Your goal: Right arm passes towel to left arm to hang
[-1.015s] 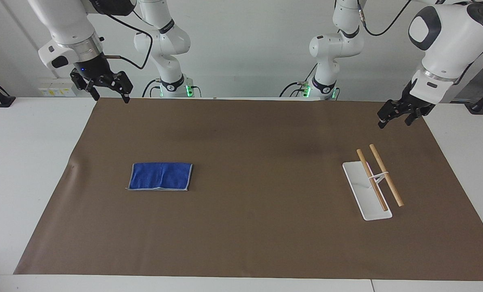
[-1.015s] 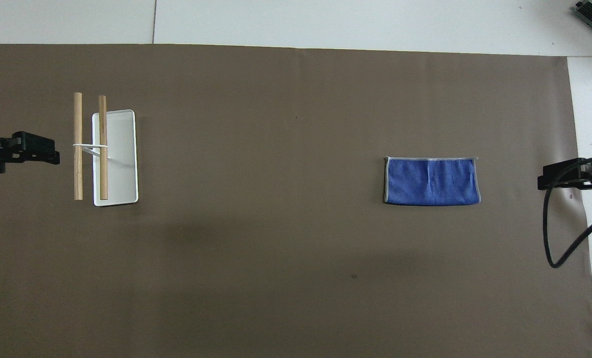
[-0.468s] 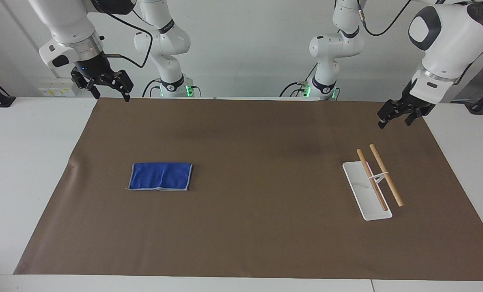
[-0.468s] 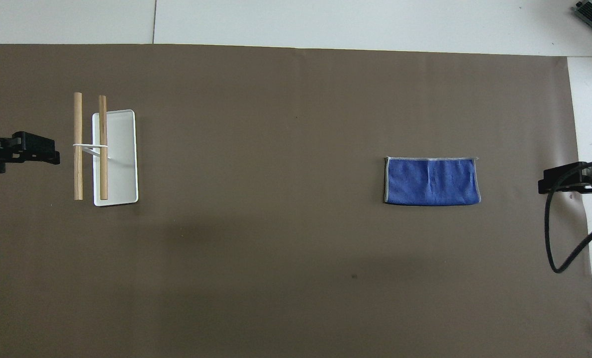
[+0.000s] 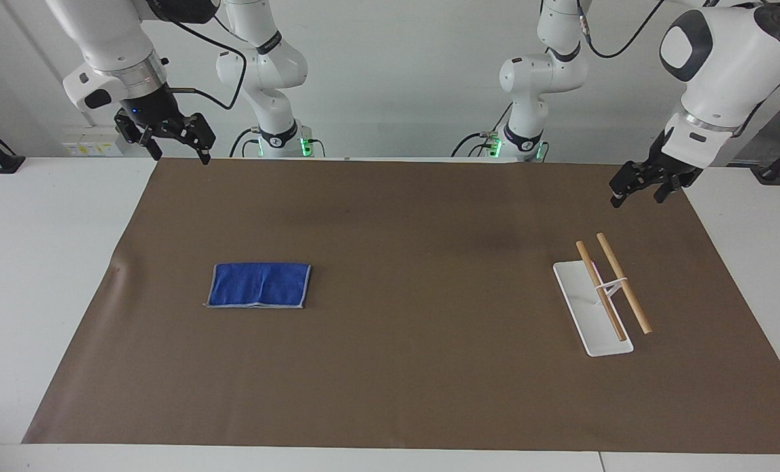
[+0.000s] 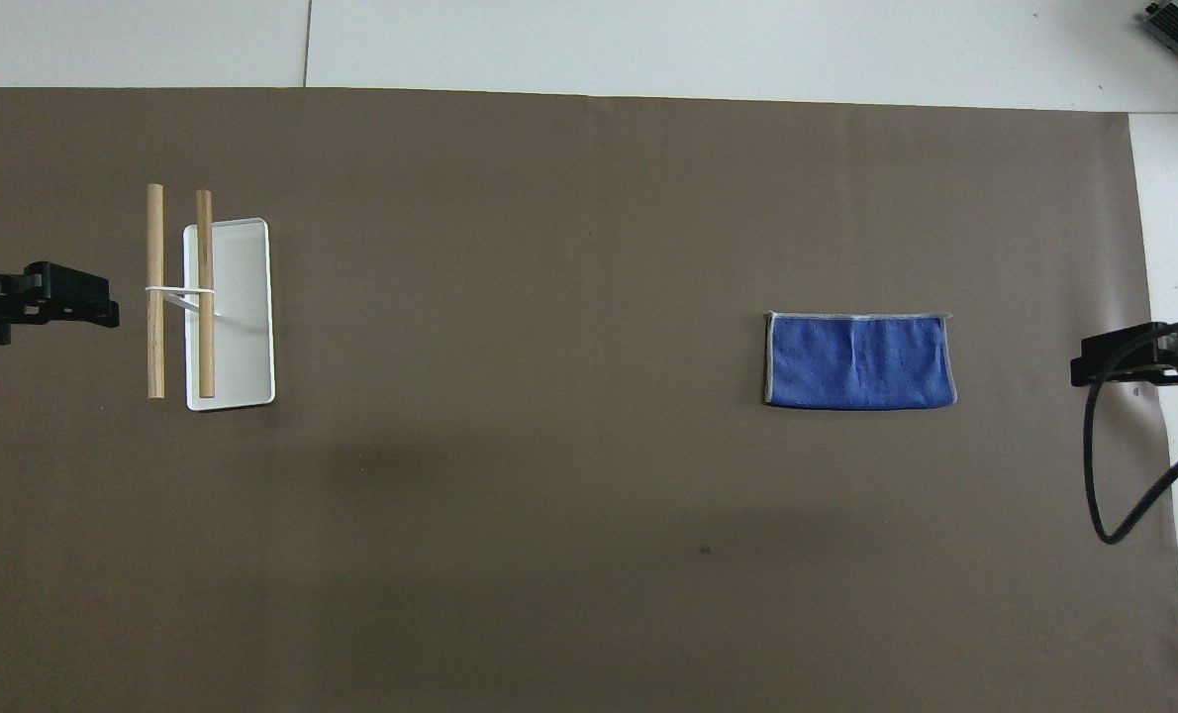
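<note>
The blue towel (image 6: 860,361) is longer than the gap (image 6: 181,252) between the wooden rods. The towel will therefore hang across both rods when I lower it.
The blue towel (image 5: 259,285) lies flat and folded on the brown mat, toward the right arm's end of the table; it also shows in the overhead view (image 6: 858,359). My right gripper (image 5: 180,157), wide and forked with a cable loop, hangs open and empty over the mat's edge nearest the robots, apart from the towel; it also shows in the overhead view (image 6: 1079,368). My left gripper (image 5: 637,199) hangs open and empty over the mat's corner near the rack; it also shows in the overhead view (image 6: 104,309).
A rack stands toward the left arm's end: a white tray base (image 5: 577,288) carrying two wooden rods (image 5: 623,283), also in the overhead view (image 6: 155,290). The brown mat (image 5: 390,367) covers most of the white table.
My right gripper has moved very slightly back. The towel, the rack and the left arm have not moved.
</note>
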Motion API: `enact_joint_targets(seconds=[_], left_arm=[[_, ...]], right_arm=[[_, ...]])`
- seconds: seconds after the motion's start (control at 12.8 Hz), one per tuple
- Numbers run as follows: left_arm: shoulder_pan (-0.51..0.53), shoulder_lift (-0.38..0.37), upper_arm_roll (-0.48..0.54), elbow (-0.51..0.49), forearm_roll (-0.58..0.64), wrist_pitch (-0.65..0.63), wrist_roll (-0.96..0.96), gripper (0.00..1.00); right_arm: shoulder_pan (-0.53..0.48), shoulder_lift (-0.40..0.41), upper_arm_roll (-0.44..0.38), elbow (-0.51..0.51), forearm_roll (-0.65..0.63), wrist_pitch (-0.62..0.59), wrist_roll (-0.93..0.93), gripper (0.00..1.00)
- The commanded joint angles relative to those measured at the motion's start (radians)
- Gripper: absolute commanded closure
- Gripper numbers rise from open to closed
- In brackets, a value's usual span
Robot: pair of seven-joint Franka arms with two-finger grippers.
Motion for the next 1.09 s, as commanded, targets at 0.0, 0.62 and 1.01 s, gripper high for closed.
enact_joint_targets(seconds=[0.0, 0.62, 1.01], left_arm=[[0.000, -0.029, 0.003, -0.029, 0.012, -0.003, 0.000, 0.00], [0.000, -0.029, 0.003, -0.029, 0.011, -0.003, 0.000, 0.00], [0.000, -0.030, 0.003, -0.029, 0.011, -0.003, 0.000, 0.00]], right_arm=[[-0.008, -0.020, 0.004, -0.018, 0.020, 0.001, -0.022, 0.00], [-0.003, -0.068, 0.002, -0.372, 0.028, 0.404, -0.072, 0.00], [0.006, 0.091, 0.002, -0.447, 0.028, 0.677, -0.138, 0.00]])
